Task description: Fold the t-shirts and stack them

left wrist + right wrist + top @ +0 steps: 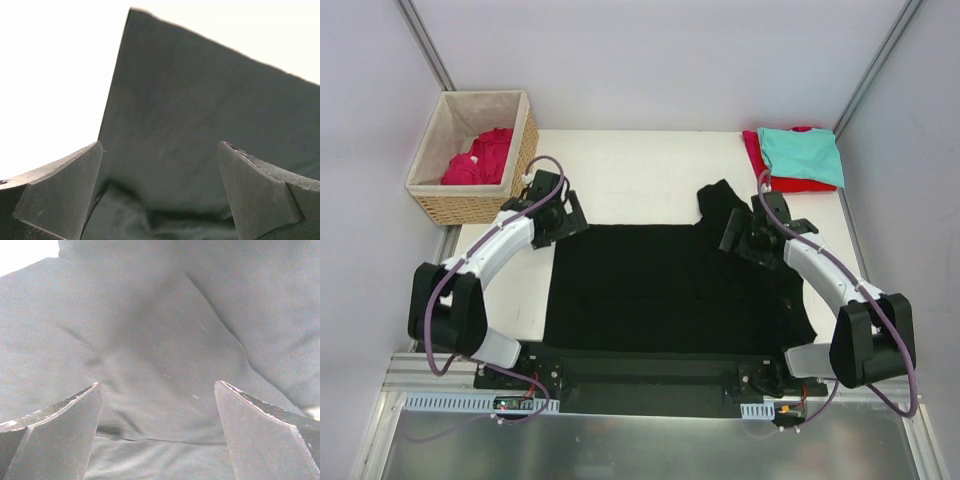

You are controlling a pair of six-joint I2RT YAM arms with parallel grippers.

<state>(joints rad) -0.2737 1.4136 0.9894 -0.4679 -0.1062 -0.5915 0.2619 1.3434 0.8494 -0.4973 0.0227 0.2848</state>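
Observation:
The black t-shirt's far corner [141, 35] lies flat and free in front of my left gripper's open fingers, so I keep lowering toward its tip [131, 11] until the fingers straddle it.
A large black t-shirt [660, 285] lies spread flat across the middle of the table, with a bunched part sticking out at its far right [720, 200]. My left gripper [563, 216] is open over the shirt's far left corner; black cloth [190, 115] fills the view between the fingers. My right gripper [745, 237] is open over the shirt's far right part, with wrinkled cloth [160, 350] below it. A folded teal t-shirt [802, 153] lies on a folded red one [760, 165] at the back right. A crimson-pink t-shirt [482, 158] lies in the basket.
A woven wicker basket [515, 165] with beige lining stands at the back left, on the table's corner. Metal frame posts rise at the back corners. White table [630, 170] shows behind the black shirt.

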